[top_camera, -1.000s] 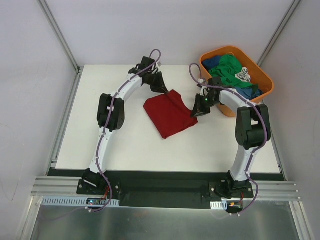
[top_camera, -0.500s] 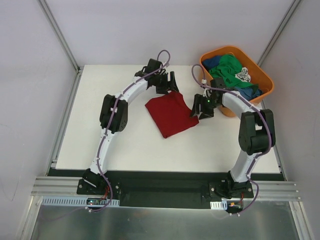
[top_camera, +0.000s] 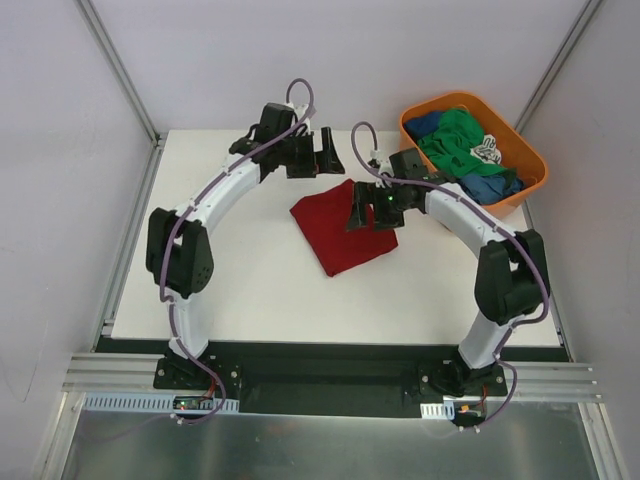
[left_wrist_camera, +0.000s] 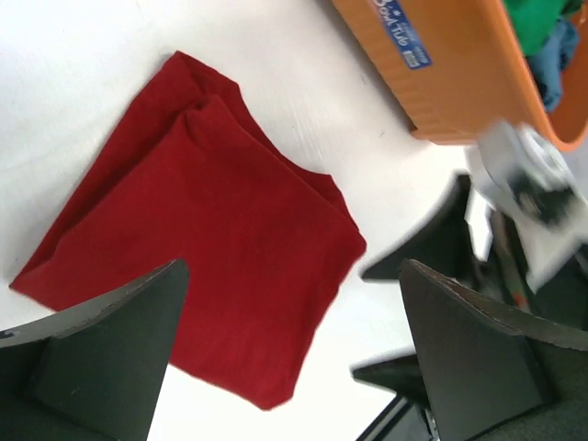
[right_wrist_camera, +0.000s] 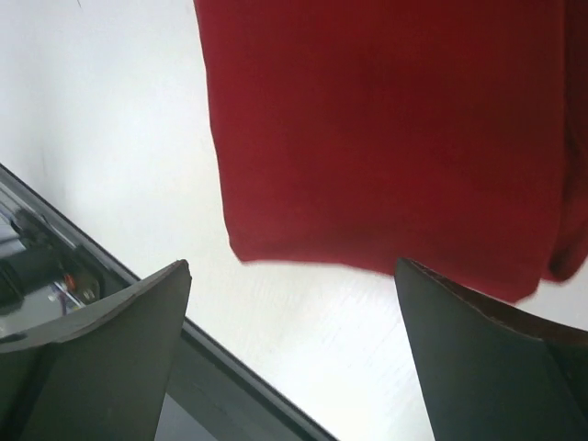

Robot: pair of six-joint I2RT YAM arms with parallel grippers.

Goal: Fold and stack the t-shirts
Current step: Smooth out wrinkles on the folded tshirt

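The folded dark red t-shirt is lying crooked, so both my grippers should turn it straight first. Then my left gripper will carry it to the back corner opposite the tub.
A dark red t-shirt lies folded flat in a rough square at the table's middle, also seen in the left wrist view and the right wrist view. My left gripper hangs just beyond the shirt's far edge, open and empty. Over the shirt's right edge, my right gripper is open too, with nothing between its fingers. A green t-shirt and a blue one lie crumpled in the tub.
The orange plastic tub stands at the back right corner, its wall close to the right arm. The table's dark near edge shows in the right wrist view. White walls enclose the table.
Both grippers went from shut to open and let go of the red t-shirt. The left gripper drew back behind the shirt; the right gripper moved left over its right edge.
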